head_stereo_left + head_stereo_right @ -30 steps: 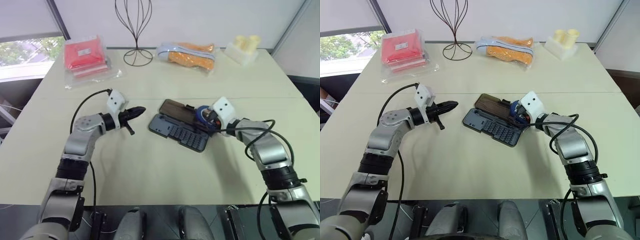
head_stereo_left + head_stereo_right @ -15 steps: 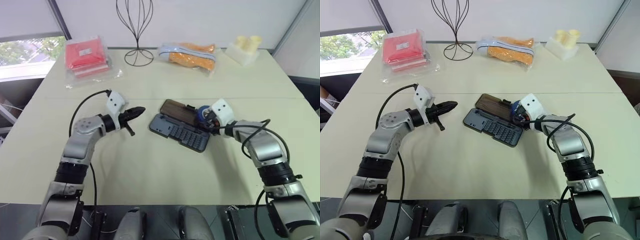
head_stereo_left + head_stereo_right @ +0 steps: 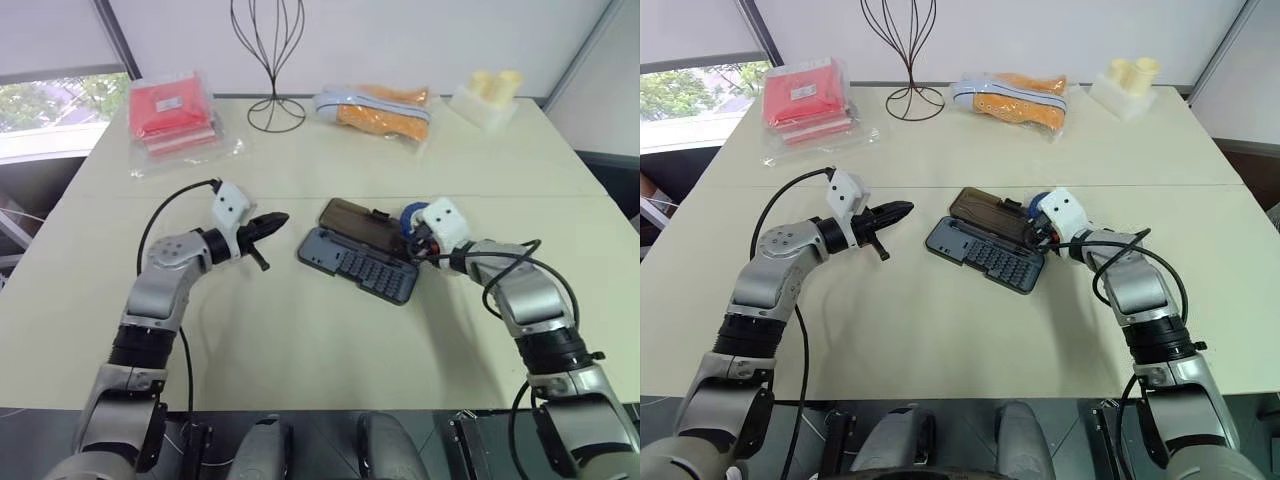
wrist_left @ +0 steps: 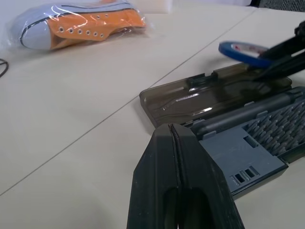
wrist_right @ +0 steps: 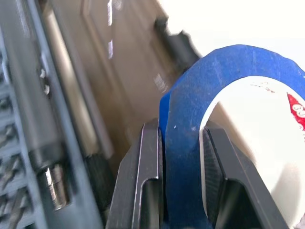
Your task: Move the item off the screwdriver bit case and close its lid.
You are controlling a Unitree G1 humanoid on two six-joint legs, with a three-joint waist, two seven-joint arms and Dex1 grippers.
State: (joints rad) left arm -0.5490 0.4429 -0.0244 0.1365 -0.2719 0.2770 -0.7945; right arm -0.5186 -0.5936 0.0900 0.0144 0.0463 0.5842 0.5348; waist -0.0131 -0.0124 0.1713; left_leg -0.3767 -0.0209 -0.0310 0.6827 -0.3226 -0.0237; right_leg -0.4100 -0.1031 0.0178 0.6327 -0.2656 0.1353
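The blue tape roll [image 3: 409, 216] hangs free of the lid, so my right gripper keeps taking it to the empty tabletop [image 3: 1215, 256] near the side edge and lets go of it there.
The screwdriver bit case [image 3: 365, 268] lies open mid-table, dark grey with rows of bits. Its lid [image 3: 355, 222], smoky brown, lies flat on the table behind the tray. The item, a blue tape roll [image 3: 410, 213], hangs tilted just above the lid's right end. My right gripper [image 3: 414, 229] is shut on it, and in the right wrist view one finger sits outside the blue tape roll's [image 5: 224, 81] wall and one inside the ring. My left gripper [image 3: 278, 218] hovers shut and empty left of the case, pointing at it; its fingers [image 4: 174, 157] are pressed together.
Along the table's back edge stand a bagged red packet [image 3: 170, 112], a black wire stand [image 3: 270, 60], a bagged orange shoe [image 3: 375, 108] and a cream block [image 3: 485, 95]. Bare tabletop [image 3: 330, 340] spreads in front of the case.
My right gripper closed on the tape roll and lifted it slightly off the lid, toward the right. The left arm stayed put.
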